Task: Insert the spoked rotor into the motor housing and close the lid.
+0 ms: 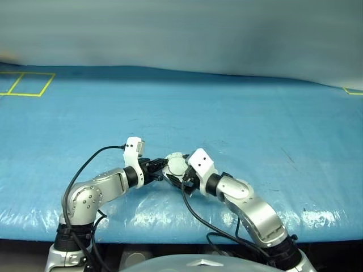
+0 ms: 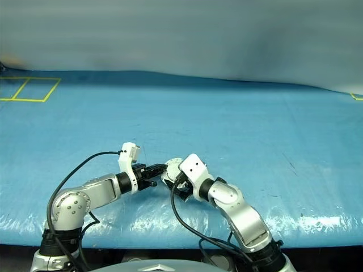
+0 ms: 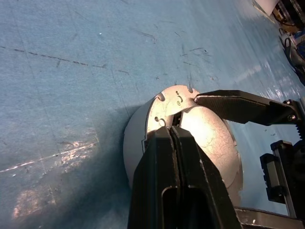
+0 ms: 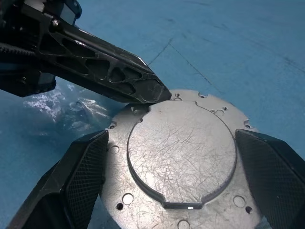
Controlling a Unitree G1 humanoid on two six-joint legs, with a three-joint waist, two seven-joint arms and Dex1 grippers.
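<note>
The lid (image 1: 177, 165) rests level over the motor housing (image 1: 172, 178), so the lid should stay closed and move along with the housing when the robot carries the housing.
The motor housing (image 3: 135, 143) is a round silver-grey puck on the blue table, close to its front edge. The lid (image 4: 181, 152) lies down on top of it, plain grey outer face with the raised round centre showing. My left gripper (image 3: 171, 131) is shut, with its tips resting at the lid's rim. My right gripper (image 4: 172, 138) is open, its two fingers (image 4: 81, 181) standing on either side of the lid. In the head views the housing (image 1: 176, 165) sits between the left gripper (image 1: 160, 170) and the right gripper (image 1: 185, 178). The spoked rotor is hidden.
The blue table cover (image 1: 238, 119) stretches wide beyond the housing. A yellow taped square (image 1: 25, 84) marks the far left corner, and a yellow mark (image 1: 351, 90) sits at the far right. The table's front edge (image 1: 170, 235) runs just behind my arms.
</note>
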